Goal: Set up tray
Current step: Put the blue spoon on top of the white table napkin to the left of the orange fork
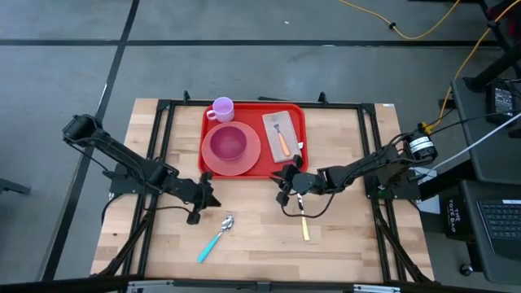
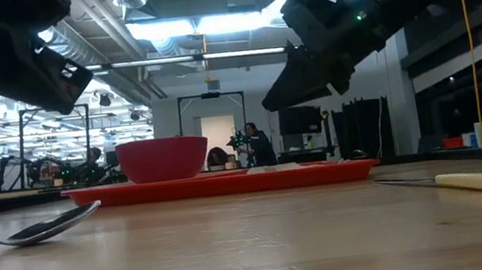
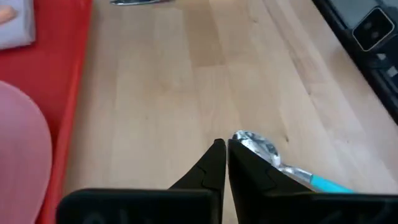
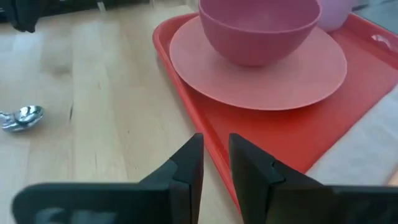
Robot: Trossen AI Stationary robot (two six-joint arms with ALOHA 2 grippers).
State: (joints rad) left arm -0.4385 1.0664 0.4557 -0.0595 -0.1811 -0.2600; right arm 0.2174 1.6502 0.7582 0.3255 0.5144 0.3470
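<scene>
My left gripper should grab the spoon's bowl [image 1: 228,222] and swing the spoon's handle toward my right gripper, because the blue-handled spoon [image 1: 210,247] is next to my left gripper, far from the napkin.
The red tray [image 1: 266,163] lies at the table's far middle. It bears a pink plate [image 1: 247,159] with a pink bowl [image 1: 228,142], a lilac cup [image 1: 222,108], and a napkin [image 1: 281,124] with an orange-handled fork [image 1: 282,142]. A blue-handled spoon [image 1: 215,238] and a yellow-handled knife [image 1: 304,226] lie on the wood nearer me. My left gripper [image 3: 225,149] hangs shut above the table, just short of the spoon's bowl [image 3: 255,144]. My right gripper [image 4: 216,146] hovers slightly open over the tray's near rim [image 4: 208,134], with nothing between its fingers.
A black frame runs along the table's sides and far edge [image 1: 244,103]. Bare wood lies between the spoon and the knife. Beyond the far edge is an open room with people and screens [image 2: 251,143].
</scene>
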